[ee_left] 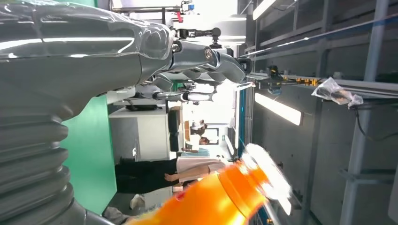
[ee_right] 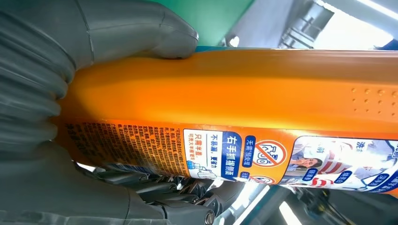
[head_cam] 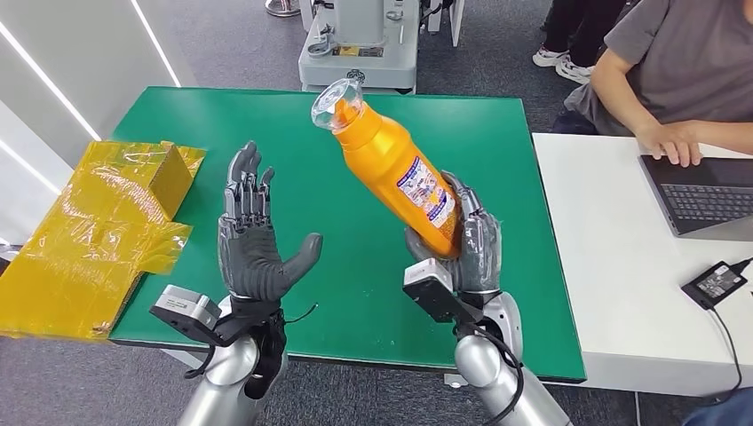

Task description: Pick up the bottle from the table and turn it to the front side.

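The clear cap (head_cam: pixel 337 103) is around the leaning bottle's neck (head_cam: pixel 355 124), so the cap will stay on when I tip the bottle over onto its side.
An orange bottle (head_cam: pixel 391 164) with a clear cap and a printed label is lifted above the green table (head_cam: pixel 373 293), leaning with its cap toward the far left. My right hand (head_cam: pixel 466 244) grips its lower end; in the right wrist view the thumb (ee_right: pixel 136 28) presses the orange body (ee_right: pixel 244 89) and the dark fingers (ee_right: pixel 155 187) wrap under the label. My left hand (head_cam: pixel 257 235) is raised to the bottle's left, palm facing sideways toward the bottle, fingers spread, holding nothing. In the left wrist view the fingers (ee_left: pixel 206 61) point away and the bottle's cap end (ee_left: pixel 234 192) shows blurred.
A yellow plastic bag with a cardboard box (head_cam: pixel 98 222) lies at the table's left edge. A white table (head_cam: pixel 622 266) on the right bears a laptop (head_cam: pixel 701 191) and a black adapter (head_cam: pixel 717 282); a person (head_cam: pixel 675 71) sits there. A grey machine base (head_cam: pixel 360 53) stands behind.
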Available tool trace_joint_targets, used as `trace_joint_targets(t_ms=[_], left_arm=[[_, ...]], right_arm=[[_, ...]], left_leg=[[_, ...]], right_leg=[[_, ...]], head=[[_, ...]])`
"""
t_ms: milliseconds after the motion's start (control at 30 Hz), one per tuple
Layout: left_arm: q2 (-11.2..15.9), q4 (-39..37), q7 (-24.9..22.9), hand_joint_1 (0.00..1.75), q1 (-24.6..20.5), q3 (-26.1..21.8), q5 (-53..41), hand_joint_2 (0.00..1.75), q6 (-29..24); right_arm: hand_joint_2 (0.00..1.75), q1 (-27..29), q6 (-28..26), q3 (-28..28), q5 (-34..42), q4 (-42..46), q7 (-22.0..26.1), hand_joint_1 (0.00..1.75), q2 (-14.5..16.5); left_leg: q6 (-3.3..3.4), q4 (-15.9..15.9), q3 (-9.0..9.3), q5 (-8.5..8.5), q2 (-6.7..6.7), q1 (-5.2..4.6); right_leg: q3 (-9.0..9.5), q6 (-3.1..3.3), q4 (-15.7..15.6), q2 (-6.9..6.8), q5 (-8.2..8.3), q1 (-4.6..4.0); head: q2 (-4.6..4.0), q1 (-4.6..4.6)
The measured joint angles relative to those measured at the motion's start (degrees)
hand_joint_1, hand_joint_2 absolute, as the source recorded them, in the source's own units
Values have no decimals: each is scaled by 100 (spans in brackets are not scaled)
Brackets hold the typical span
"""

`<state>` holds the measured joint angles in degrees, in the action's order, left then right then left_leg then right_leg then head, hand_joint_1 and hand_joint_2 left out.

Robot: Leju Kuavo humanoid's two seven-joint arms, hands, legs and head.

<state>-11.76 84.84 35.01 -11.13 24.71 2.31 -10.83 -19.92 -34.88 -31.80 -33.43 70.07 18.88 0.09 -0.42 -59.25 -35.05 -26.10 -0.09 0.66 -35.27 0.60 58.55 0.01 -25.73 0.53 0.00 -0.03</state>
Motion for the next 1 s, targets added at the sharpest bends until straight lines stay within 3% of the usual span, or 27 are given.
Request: trace_joint_targets(t_ms=[167, 333, 500, 1000], left_arm=[[2, -67, -277, 0, -26, -3, 710, 175, 903], [2, -169, -492, 0, -141, -3, 750, 175, 1190], [3, -298, -500, 0, -221, -3, 780, 175, 1439], [0, -479, -580, 0, -287, -53, 656, 175, 1763]], right_arm=[[175, 177, -364, 1, -512, 231, 532, 175, 86], [175, 327, -254, -57, -566, 337, 557, 175, 84], [175, 375, 60, -179, -742, 334, 639, 175, 28], [175, 398, 1507, -209, -1489, 187, 139, 175, -213]], left_leg=[[0, 0, 1, 0, 1, -1], [0, 0, 0, 0, 1, -1], [0, -1, 1, 0, 3, -1], [0, -1, 1, 0, 3, -1]], right_leg=[[0, 0, 0, 2, 0, 0], [0, 0, -1, 2, 0, 0], [-1, 0, -1, 3, 0, 0], [-1, 0, -2, 3, 0, 0]], head=[[0, 0], [0, 0], [0, 0], [0, 1]])
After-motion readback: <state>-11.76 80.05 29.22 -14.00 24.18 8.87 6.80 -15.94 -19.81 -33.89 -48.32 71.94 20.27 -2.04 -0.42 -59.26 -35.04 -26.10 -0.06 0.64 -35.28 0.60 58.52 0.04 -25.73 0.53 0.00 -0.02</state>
